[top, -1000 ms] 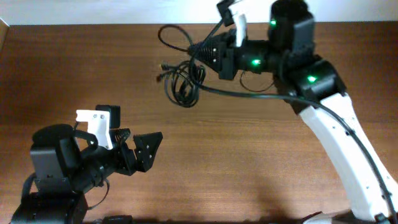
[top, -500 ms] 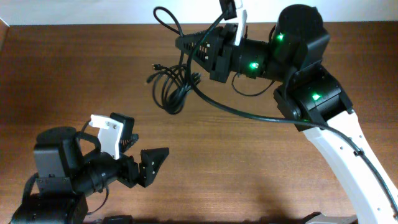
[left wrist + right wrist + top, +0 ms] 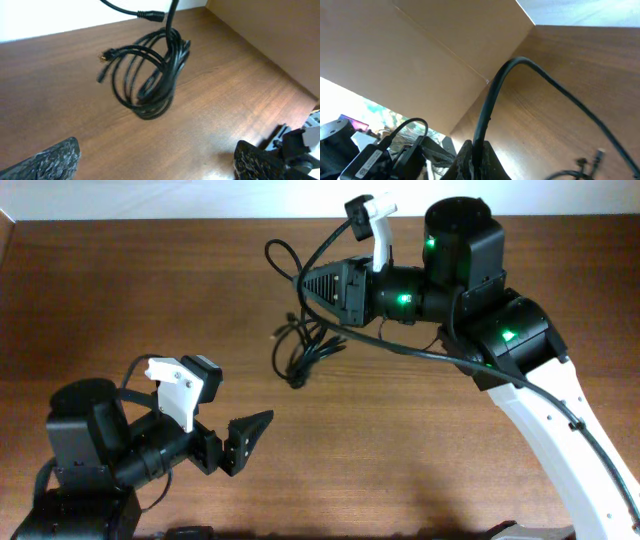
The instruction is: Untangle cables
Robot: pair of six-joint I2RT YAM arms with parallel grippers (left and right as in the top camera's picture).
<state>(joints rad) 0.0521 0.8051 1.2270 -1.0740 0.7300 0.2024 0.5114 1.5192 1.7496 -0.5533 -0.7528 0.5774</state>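
The coiled loops (image 3: 304, 352) hang in a bunch from the robot's right gripper, away from the left gripper's fingertips (image 3: 229, 436), so the right gripper should pass them to the left gripper.
A bundle of thin black cables (image 3: 305, 348) hangs in loops above the table, lifted by my right gripper (image 3: 312, 283), which is shut on one strand (image 3: 487, 107). That strand (image 3: 280, 252) arcs up and back from the jaws. The left wrist view shows the coiled loops (image 3: 150, 75) dangling with small plug ends (image 3: 104, 57) sticking out to the left. My left gripper (image 3: 250, 435) is open and empty, raised above the table at the front left, to the left of the bundle.
The wooden table (image 3: 150, 290) ends at a pale wall at the back. A thicker black wire (image 3: 400, 345) runs from my right arm across the table. A cardboard panel (image 3: 420, 55) shows in the right wrist view.
My right gripper has shifted a little toward the near side of the table with the strand, and the hanging bundle has swung nearer with it. My left gripper has edged slightly forward and stays open.
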